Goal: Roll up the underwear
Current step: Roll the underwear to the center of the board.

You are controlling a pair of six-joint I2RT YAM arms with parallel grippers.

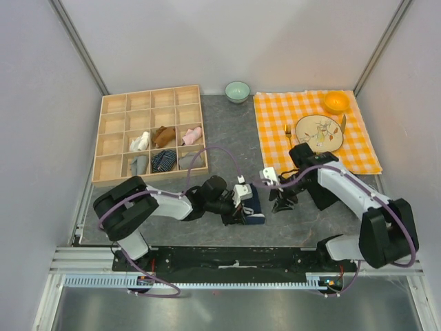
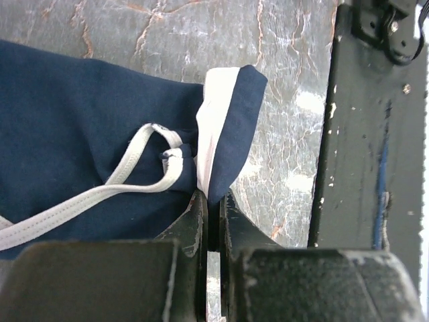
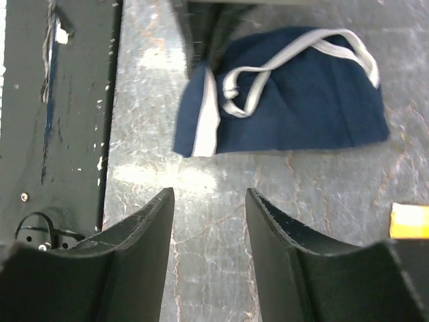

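Note:
My left gripper should wait to regrasp, as it is pinching one end of the underwear's white-trimmed edge (image 2: 216,121) and the other end stands free. My right gripper should clamp that loose end (image 3: 196,142) first.
The underwear (image 1: 252,209), navy blue with white trim, lies folded on the grey tabletop near the front edge. My left gripper (image 1: 239,207) is shut on the underwear's corner (image 2: 221,134); the white-trimmed edge stands up out of the pinched jaws (image 2: 213,196). In the right wrist view the underwear (image 3: 301,100) lies ahead of my right gripper (image 3: 209,196), which is open with only bare table between its fingers. The right gripper (image 1: 279,201) hovers just to the right of the garment, apart from it.
A wooden compartment box (image 1: 148,132) at the back left holds several rolled garments. A green bowl (image 1: 238,91) sits behind. An orange checked cloth (image 1: 313,131) carries a plate (image 1: 319,131), fork and orange bowl (image 1: 336,102). The table's black front rail (image 2: 375,147) is close.

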